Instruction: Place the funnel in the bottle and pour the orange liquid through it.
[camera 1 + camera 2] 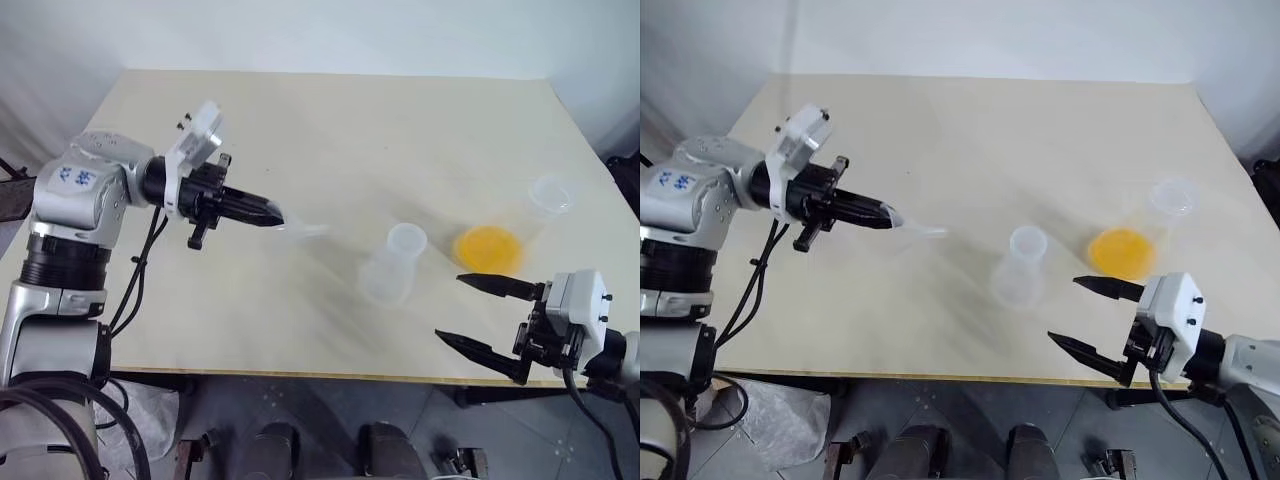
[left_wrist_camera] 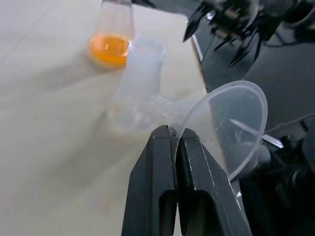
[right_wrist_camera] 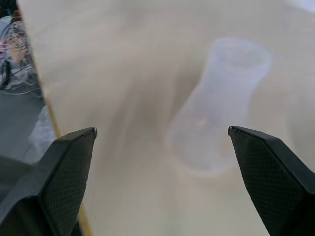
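My left gripper is holding the funnel's rim and leaves the funnel's stem free. I should keep turning it down toward the bottle's opening until it sits inside.
My left gripper is shut on the rim of the see-through funnel, held in the air above the table's left half with its stem pointing right. The milky bottle stands upright near the table's middle front, to the right of the funnel and apart from it. Just right of the bottle lies the orange liquid in the base of a clearer flask, whose mouth points back and right. My right gripper is open by the front edge, fingers aimed at the bottle, nothing between them.
The pale wooden table has bare surface behind and to the left of the flasks. Its front edge runs just below my right gripper. Dark gear stands on the floor past the right edge.
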### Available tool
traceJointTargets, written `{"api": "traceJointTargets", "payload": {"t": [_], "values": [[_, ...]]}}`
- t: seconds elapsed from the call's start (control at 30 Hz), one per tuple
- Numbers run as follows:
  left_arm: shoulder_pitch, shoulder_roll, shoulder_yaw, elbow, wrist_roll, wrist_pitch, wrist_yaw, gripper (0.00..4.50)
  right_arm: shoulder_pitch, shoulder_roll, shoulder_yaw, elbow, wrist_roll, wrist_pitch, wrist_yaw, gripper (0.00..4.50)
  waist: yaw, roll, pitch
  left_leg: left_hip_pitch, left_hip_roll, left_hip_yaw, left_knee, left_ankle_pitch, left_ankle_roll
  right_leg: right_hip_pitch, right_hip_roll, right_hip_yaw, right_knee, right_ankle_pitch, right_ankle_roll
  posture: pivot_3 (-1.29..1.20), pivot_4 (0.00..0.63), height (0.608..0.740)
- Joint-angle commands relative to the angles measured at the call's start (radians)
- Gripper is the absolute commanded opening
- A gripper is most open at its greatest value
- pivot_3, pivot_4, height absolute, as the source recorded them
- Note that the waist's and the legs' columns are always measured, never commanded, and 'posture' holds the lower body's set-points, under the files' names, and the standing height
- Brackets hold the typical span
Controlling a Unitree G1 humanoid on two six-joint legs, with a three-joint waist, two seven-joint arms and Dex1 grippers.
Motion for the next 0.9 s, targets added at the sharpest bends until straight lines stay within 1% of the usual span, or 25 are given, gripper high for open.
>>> {"api": "traceJointTargets", "payload": {"t": [0.03, 0.2, 0.37, 0.57, 0.73, 0.9], "values": [[-0.07, -0.025, -0.032, -0.01, -0.011, 0.057, -0.053, 0.03, -0.038, 0.016, -0.022, 0.008, 0.055, 0.012, -0.028, 4.5, -0.004, 0.0, 0.0, 0.0, 0.0, 0.0, 0.0, 0.0, 0.0, 0.0, 0.0, 0.0, 0.0, 0.0, 0.0, 0.0, 0.15, 0.74], [-0.2, -0.095, -0.116, 0.061, 0.026, 0.112, -0.058, 0.03, -0.085, 0.066, -0.043, 0.037, 0.127, 0.014, -0.066, 4.5, -0.004, 0.0, 0.0, 0.0, 0.0, 0.0, 0.0, 0.0, 0.0, 0.0, 0.0, -0.001, 0.0, 0.0, 0.0, 0.0, 0.15, 0.74], [-0.303, -0.153, -0.189, 0.169, 0.079, 0.135, -0.052, 0.03, -0.073, 0.075, -0.033, 0.016, 0.116, 0.004, -0.075, 4.5, -0.005, 0.0, 0.0, 0.0, 0.0, 0.0, 0.0, 0.0, 0.0, -0.001, 0.0, -0.001, 0.0, 0.0, 0.0, 0.0, 0.15, 0.74], [-0.444, -0.202, -0.277, 0.287, 0.131, 0.175, -0.099, 0.03, -0.035, 0.104, -0.026, -0.036, 0.107, -0.011, -0.102, 4.5, -0.006, -0.001, 0.0, -0.001, 0.0, 0.001, 0.0, 0.0, 0.0, -0.001, 0.0, -0.001, 0.001, 0.0, 0.0, 0.0, 0.15, 0.74], [-0.541, -0.222, -0.356, 0.377, 0.1, 0.222, -0.113, 0.03, -0.005, 0.123, -0.015, -0.067, 0.089, -0.021, -0.124, 4.5, -0.005, -0.001, 0.0, -0.001, 0.0, 0.001, 0.0, 0.0, 0.0, -0.001, 0.0, 0.0, 0.001, 0.0, 0.0, 0.0, 0.15, 0.74], [-0.583, -0.224, -0.454, 0.415, 0.034, 0.223, -0.113, 0.03, 0.022, 0.146, 0.004, -0.09, 0.068, -0.037, -0.141, 4.5, -0.006, -0.001, 0.0, -0.001, 0.0, 0.001, 0.0, 0.0, 0.0, -0.002, 0.0, 0.0, 0.001, 0.0, 0.0, 0.0, 0.15, 0.74]]}}
